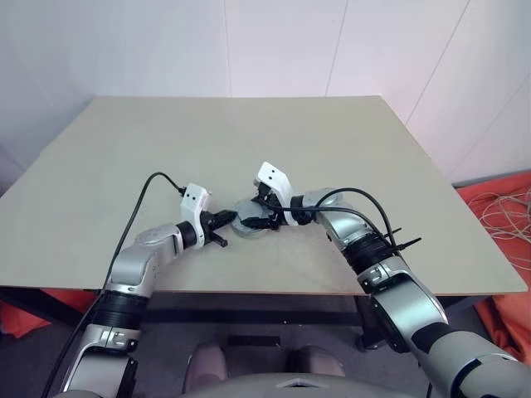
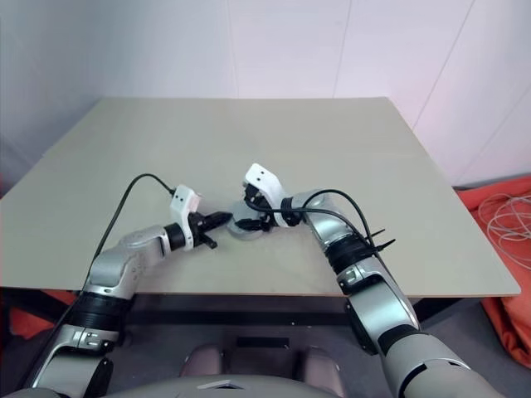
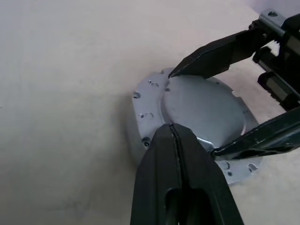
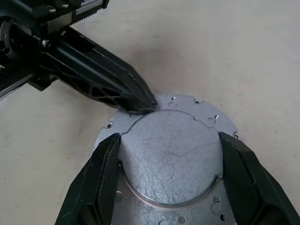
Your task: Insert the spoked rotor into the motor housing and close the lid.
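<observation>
The lid's raised part (image 4: 171,157) is held by its sides in my right gripper. The gripper should move back and clamp the lid's edge (image 4: 164,214) onto the motor housing from the lid's edge.
Near the table's front edge sits the motor housing (image 1: 247,231), a thick round body. The lid (image 4: 168,159) lies on top of it, showing a scratched grey raised round face and a flange with small holes. My right gripper (image 4: 168,137) comes in from the right. Its two fingers are closed against opposite sides of the lid's raised round part. My left gripper (image 3: 172,125) is shut with nothing in it, and its tips rest on the lid's flange at the edge of the raised part. The spoked rotor is hidden.
The tan table (image 1: 249,141) stretches far behind and to both sides of the parts. Its front edge runs just below the grippers. Black cables loop from both wrists. Orange material and coiled white cable (image 1: 506,211) lie on the floor to the right.
</observation>
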Controlling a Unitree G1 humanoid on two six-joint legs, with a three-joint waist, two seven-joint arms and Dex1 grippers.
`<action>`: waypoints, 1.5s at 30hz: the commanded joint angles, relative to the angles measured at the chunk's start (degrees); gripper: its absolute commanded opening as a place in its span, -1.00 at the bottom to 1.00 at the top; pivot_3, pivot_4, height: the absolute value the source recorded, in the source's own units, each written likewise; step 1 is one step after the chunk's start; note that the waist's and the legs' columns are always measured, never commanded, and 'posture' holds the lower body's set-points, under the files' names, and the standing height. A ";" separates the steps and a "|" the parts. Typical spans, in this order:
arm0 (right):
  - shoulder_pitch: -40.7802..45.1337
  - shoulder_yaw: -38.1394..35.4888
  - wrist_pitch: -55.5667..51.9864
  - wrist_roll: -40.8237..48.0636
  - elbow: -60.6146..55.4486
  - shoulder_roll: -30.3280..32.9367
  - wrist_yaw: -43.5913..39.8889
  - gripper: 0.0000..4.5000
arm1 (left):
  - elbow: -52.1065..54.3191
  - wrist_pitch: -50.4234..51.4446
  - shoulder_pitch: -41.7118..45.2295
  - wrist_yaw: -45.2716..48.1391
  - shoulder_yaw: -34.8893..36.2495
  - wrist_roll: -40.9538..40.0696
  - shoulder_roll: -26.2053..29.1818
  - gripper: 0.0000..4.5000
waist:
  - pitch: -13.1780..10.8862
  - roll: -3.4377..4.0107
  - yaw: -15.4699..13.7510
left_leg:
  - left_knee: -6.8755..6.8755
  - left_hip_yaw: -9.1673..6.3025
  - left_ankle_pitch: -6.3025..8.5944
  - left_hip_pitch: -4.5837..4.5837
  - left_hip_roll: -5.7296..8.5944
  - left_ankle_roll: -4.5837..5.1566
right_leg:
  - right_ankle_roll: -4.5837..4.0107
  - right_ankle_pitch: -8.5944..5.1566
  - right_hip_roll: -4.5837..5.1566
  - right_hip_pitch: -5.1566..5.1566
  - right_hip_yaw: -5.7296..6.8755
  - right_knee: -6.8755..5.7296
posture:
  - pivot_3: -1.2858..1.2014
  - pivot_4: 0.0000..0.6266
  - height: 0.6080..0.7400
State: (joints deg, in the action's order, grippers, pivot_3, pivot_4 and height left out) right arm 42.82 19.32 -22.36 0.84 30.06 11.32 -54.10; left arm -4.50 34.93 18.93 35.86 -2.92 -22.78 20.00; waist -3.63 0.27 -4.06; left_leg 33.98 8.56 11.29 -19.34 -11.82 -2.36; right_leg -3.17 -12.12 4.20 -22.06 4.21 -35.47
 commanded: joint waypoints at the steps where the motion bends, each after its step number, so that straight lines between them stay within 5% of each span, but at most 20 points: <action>1: -0.49 1.04 -0.93 -1.18 0.23 0.32 -0.07 0.39 | -1.09 1.41 0.26 -0.14 -0.86 1.13 -0.06 -1.00 | 0.01 0.01 0.00 | 0.00 0.00 0.00 0.02 0.00 0.00 | 0.00 0.00 0.00 0.01 0.00 0.02 | 0.03 -1.00 1.00; 11: -1.35 0.20 -3.38 0.50 -2.26 0.07 -1.24 0.39 | 0.12 2.75 -0.43 0.45 -0.91 1.09 0.08 -1.00 | 0.02 0.03 -0.02 | -0.07 0.00 0.00 0.04 0.01 0.00 | 0.02 -0.01 0.01 0.06 0.00 0.11 | 0.03 -1.00 1.00; 12: -1.55 0.13 -4.10 0.92 -3.15 0.17 -1.75 0.71 | 0.24 2.86 -0.48 0.44 -0.92 1.10 0.09 -1.00 | 0.02 0.03 -0.03 | -0.09 0.00 0.00 0.04 0.01 0.00 | 0.02 -0.01 0.01 0.06 0.00 0.13 | 0.03 -1.00 1.00; 14: -1.73 0.08 -5.08 1.14 -4.43 0.42 -2.07 0.99 | 0.41 3.03 -0.45 0.37 -0.93 1.11 0.03 -1.00 | 0.02 0.03 -0.05 | -0.23 0.00 0.00 0.04 0.03 0.00 | 0.02 -0.01 0.01 0.07 0.00 0.27 | 0.03 -1.00 1.00; 25: -0.08 -5.42 -10.83 6.22 -11.52 3.70 -3.52 1.00 | 0.50 3.44 0.06 0.48 -1.23 1.16 -0.25 -1.00 | 0.04 0.04 -0.54 | -0.78 0.03 -0.02 -0.03 0.09 -0.03 | 0.01 0.00 0.00 0.03 0.03 0.69 | 0.03 -1.00 1.00; 32: 0.01 -16.00 -19.00 13.70 -13.13 5.99 0.80 1.00 | 0.46 3.63 0.45 0.80 -1.53 1.20 -0.42 -1.00 | 0.04 0.04 -1.12 | -0.80 0.04 -0.03 -0.21 0.09 -0.03 | 0.04 -0.02 0.00 -0.05 0.03 0.70 | 0.03 -1.00 1.00; 40: 0.01 -30.03 -55.20 24.56 -9.23 5.34 10.10 1.00 | 0.29 3.87 0.61 1.38 -2.09 1.19 -0.34 -1.00 | 0.05 0.10 -1.54 | -0.87 0.05 -0.11 -0.11 0.10 -0.18 | 0.01 0.00 0.00 -0.07 0.02 0.71 | 0.03 -1.00 1.00; 45: -0.51 -40.69 -62.67 27.84 -4.76 0.46 16.06 1.00 | 0.08 4.00 0.84 1.62 -2.30 1.31 -0.32 -1.00 | 0.09 0.16 -1.70 | -0.91 0.06 -0.19 -0.14 0.09 -0.31 | 0.05 -0.03 0.00 -0.08 0.03 0.70 | 0.03 -1.00 1.00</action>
State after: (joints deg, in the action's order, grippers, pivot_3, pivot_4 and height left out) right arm 41.62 -18.12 -83.35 26.39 24.99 12.84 -39.95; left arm -3.65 37.46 20.00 37.08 -3.86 -22.26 19.59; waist -3.54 0.43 -5.76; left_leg 33.07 8.63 11.09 -19.47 -11.73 -2.68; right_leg -3.12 -12.15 4.20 -22.15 4.24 -34.76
